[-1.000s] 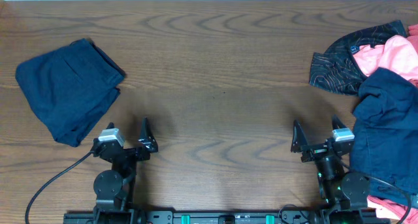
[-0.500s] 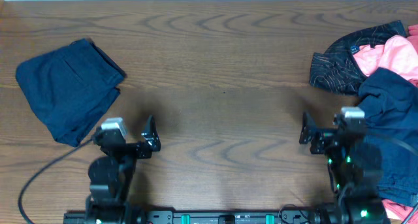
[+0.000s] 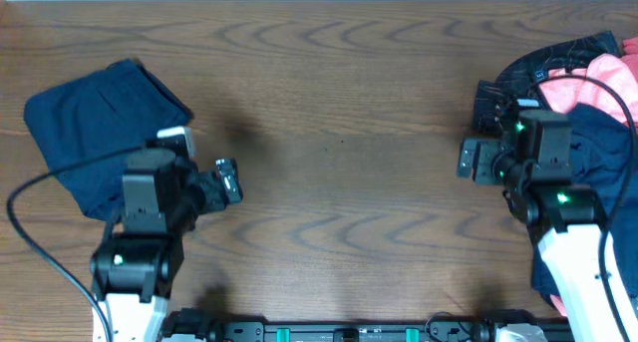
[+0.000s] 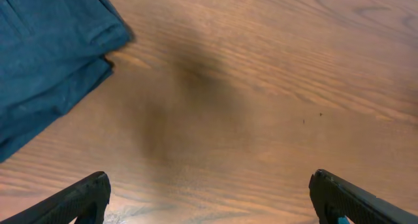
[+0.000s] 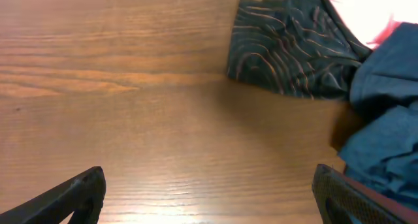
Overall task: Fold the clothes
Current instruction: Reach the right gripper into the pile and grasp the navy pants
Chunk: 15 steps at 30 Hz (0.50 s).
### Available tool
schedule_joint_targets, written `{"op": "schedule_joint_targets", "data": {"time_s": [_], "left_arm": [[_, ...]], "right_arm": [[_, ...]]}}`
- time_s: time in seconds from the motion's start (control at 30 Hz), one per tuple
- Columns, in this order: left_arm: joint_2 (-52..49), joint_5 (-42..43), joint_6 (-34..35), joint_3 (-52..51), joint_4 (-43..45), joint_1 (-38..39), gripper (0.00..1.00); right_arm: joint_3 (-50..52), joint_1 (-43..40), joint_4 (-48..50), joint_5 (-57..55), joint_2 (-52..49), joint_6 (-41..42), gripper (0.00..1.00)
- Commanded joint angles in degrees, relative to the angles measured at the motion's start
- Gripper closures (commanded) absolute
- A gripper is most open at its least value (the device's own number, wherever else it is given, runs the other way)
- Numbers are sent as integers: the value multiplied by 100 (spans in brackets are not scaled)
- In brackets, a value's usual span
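The navy shorts' rumpled edge point(image 5: 367, 149) is clear of the black piece. My open right gripper should carry on going toward the heap until its fingers straddle the shorts' edge.
Folded dark navy shorts point(image 3: 90, 133) lie at the table's left; they also show in the left wrist view point(image 4: 46, 61). A heap of clothes lies at the right edge: a black thin-patterned piece point(image 3: 513, 88) point(image 5: 287, 48), a salmon-pink piece point(image 3: 608, 88) and more navy shorts point(image 3: 598, 163) point(image 5: 385, 132). My left gripper point(image 3: 227, 180) point(image 4: 209, 198) is open and empty, just right of the folded shorts. My right gripper point(image 3: 471, 160) point(image 5: 209, 198) is open and empty above bare wood, just left of the heap.
The dark wooden table point(image 3: 339, 123) spans the view. A black cable point(image 3: 40, 272) trails from the left arm toward the front left edge. The arm bases stand at the front edge.
Both arms have risen and moved away from the front edge toward the table's middle. The left gripper is now beside the folded shorts, the right one beside the heap.
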State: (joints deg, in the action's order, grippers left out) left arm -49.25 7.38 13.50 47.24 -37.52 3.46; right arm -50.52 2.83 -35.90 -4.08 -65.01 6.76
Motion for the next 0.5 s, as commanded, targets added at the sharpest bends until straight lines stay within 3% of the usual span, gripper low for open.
{"op": "schedule_joint_targets", "data": {"time_s": [0.0, 0.13, 0.47], "left_arm": [[-212, 61, 13, 142, -114, -24, 2], [-326, 61, 15, 142, -170, -24, 2], [-339, 61, 15, 142, -168, -24, 2]], "right_arm": [[-122, -144, 96, -1058, -321, 149, 1], [-122, -592, 415, -2041, -929, 398, 1], [-122, -1792, 1646, -2026, -2708, 997, 1]]}}
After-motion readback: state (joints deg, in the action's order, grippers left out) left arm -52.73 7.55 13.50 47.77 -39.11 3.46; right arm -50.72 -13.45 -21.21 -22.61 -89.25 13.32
